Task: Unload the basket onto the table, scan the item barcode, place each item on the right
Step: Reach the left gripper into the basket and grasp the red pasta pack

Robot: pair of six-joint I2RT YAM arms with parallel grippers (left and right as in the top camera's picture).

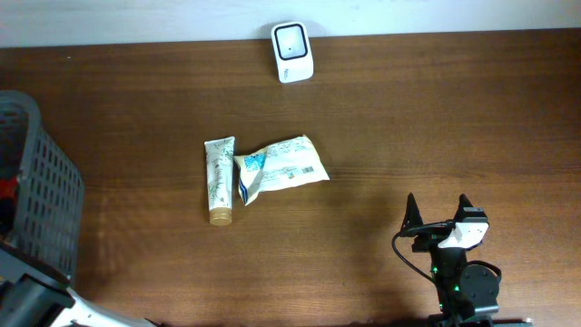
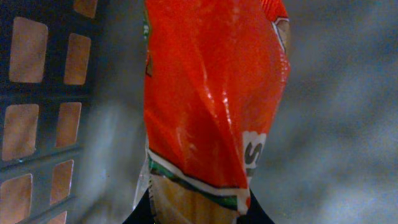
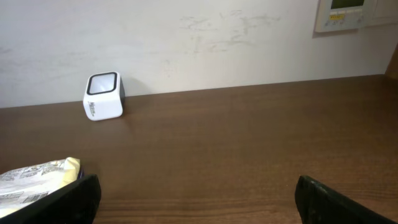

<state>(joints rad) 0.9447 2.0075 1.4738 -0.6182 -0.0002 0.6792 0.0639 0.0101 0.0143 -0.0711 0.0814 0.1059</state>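
The robot's left gripper holds the red pasta packet's end and the space beside the cream tube is free, so the robot should keep carrying the packet until it rests there.
A red pasta packet with a white and green band fills the left wrist view, held inside the dark grey basket. My left gripper is shut on the packet's near end, a dark finger pressing on each side. In the overhead view this gripper is hidden down in the basket. The white barcode scanner stands at the table's far edge by the wall, and shows as the scanner in the right wrist view. My right gripper hovers open and empty at the front right; in its own view the right gripper has nothing between its fingers.
A cream tube and a white printed pouch lie side by side mid-table, between the basket and the right arm. The pouch sits just beyond the right gripper's left finger. A thermostat panel hangs on the wall.
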